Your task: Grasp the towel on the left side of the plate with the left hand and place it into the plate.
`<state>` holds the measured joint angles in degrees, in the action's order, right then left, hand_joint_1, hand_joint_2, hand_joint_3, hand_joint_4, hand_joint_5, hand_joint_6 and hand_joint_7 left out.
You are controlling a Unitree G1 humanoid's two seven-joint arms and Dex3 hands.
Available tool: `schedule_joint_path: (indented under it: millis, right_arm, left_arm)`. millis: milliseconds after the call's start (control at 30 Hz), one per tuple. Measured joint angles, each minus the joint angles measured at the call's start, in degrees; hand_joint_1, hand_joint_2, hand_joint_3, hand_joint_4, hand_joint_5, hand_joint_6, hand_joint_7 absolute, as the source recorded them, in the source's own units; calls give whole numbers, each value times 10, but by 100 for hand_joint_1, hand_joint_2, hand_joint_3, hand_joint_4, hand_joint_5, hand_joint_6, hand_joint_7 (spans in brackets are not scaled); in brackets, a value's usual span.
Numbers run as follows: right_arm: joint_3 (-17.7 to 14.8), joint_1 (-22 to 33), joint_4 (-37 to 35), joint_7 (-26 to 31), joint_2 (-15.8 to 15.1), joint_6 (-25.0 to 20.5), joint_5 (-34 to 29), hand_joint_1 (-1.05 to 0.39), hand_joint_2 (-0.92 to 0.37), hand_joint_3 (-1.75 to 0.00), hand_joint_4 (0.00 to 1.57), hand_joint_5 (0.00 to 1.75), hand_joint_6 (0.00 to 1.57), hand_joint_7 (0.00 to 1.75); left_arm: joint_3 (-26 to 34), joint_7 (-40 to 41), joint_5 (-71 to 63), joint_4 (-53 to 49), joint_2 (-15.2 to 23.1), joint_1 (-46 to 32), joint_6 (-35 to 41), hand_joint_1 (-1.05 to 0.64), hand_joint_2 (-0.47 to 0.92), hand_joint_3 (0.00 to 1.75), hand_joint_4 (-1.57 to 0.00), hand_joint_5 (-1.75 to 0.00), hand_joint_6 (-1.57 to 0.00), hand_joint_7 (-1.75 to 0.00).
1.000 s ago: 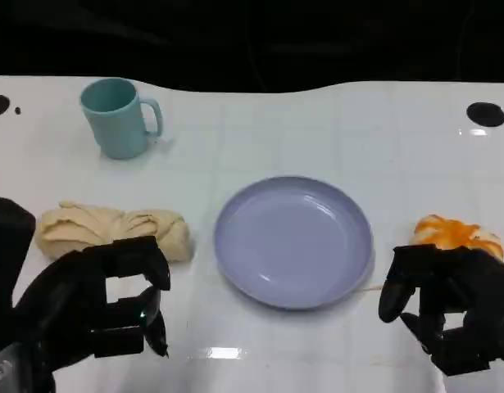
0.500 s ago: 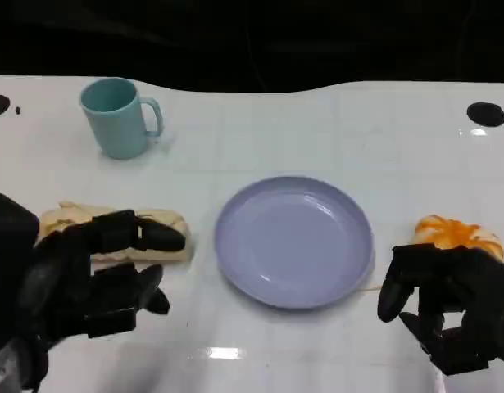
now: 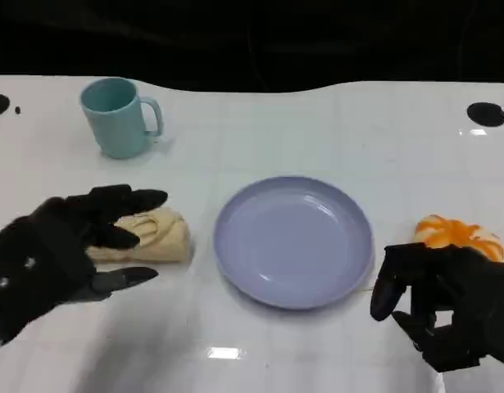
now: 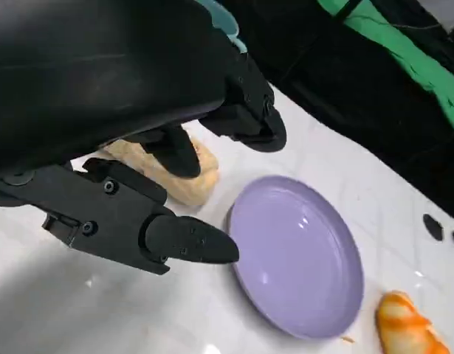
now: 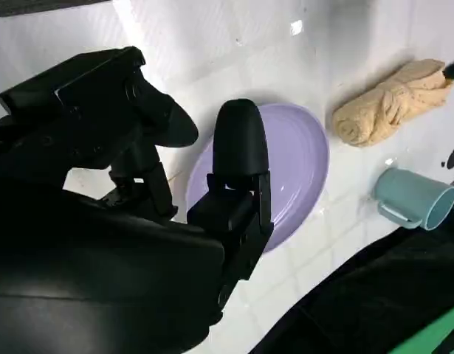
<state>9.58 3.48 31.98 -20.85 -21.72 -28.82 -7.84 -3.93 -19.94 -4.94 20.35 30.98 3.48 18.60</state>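
Observation:
A twisted band (image 3: 143, 223) goes around the middle of the beige towel (image 3: 171, 238), so the towel will stay rolled up when the robot carries it to the plate.
A rolled beige towel (image 3: 157, 235) lies on the white table just left of the lavender plate (image 3: 293, 240). My left hand (image 3: 59, 250) hovers over the towel's left part with fingers spread, covering that end; it holds nothing. In the left wrist view the towel (image 4: 184, 175) shows between the spread fingers (image 4: 175, 240), with the plate (image 4: 300, 258) beyond. My right hand (image 3: 444, 307) sits at the plate's right, fingers curled loosely, holding nothing. The right wrist view shows the plate (image 5: 297, 173) and the towel (image 5: 389, 103) past it.
A teal mug (image 3: 117, 116) stands at the back left. An orange-and-white cloth (image 3: 456, 234) lies right of the plate, just beyond my right hand. Black round marks (image 3: 485, 114) dot the table's far corners. The dark table edge runs along the back.
My left hand has risen and moved forward over the towel, its fingers opening from a curl to a spread. The right hand has barely shifted.

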Motion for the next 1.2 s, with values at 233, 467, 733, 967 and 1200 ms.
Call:
schedule_joint_path:
  millis: [233, 467, 733, 967, 1200]
  right_arm:
    - [-1, 3, 2, 3, 1, 6, -1, 1, -54, -112, 74, 175, 72, 143]
    - [-2, 7, 8, 3, 1, 4, -1, 2, -54, -113, 75, 175, 72, 144]
    - [-2, 9, 14, 3, 1, -1, -1, 1, -53, -113, 76, 175, 71, 144]
    - [-3, 11, 19, 3, 1, -8, 0, 1, -53, -113, 75, 175, 71, 144]
    - [-4, 17, 30, 3, 1, -12, 0, 1, -53, -113, 76, 175, 71, 144]
  left_arm:
    - [-76, 2, -193, -56, 49, 57, -56, -54, 90, 0, -16, -35, -21, 0]
    - [-128, 2, -293, -135, 47, 121, -82, -57, 89, 0, -21, -33, -22, 0]
    - [-178, 12, -373, -269, 28, 191, -120, -59, 90, 0, -31, -24, -24, 0]
    - [-220, 49, -418, -411, -4, 253, -159, -57, 89, 0, -40, -14, -29, -2]
    - [-255, 82, -436, -558, -49, 319, -181, -57, 91, 1, -45, -12, -36, -3]
